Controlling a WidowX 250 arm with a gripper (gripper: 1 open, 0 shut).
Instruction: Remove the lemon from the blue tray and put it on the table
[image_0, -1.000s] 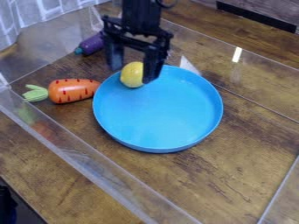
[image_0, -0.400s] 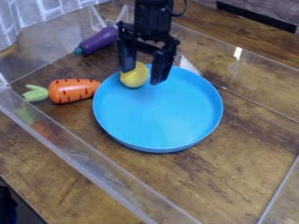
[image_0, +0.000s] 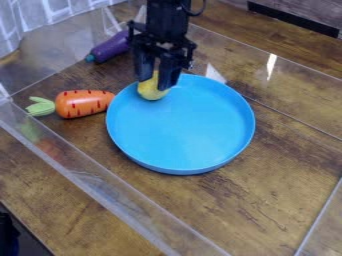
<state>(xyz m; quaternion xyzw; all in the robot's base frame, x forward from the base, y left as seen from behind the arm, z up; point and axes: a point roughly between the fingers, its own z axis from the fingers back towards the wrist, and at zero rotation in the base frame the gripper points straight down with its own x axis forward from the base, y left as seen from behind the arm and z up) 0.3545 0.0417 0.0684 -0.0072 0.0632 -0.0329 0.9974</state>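
The gripper's fingers are shallow on the lemon's upper part (image_0: 154, 77), so the robot should open them wide and close them lower down around the lemon's middle (image_0: 154, 88) before it lifts the lemon from the blue tray.
The yellow lemon (image_0: 152, 92) lies in the blue tray (image_0: 201, 140), right at its far-left rim. My gripper (image_0: 159, 82) points straight down over the lemon. Its black fingers (image_0: 143, 70) have drawn in close against the lemon's two sides, and only the lemon's lower half shows beneath them. The lemon still rests on the tray floor. The tray sits on the dark wood table (image_0: 281, 210).
An orange carrot with a green top (image_0: 75, 103) lies on the table left of the tray. A purple eggplant (image_0: 110, 46) lies behind the gripper. Clear plastic edging (image_0: 67, 160) runs along the table's left and front sides.
The gripper came down over the lemon with its fingers wide apart. Its fingers have since narrowed around the lemon. The lemon has stayed in place.
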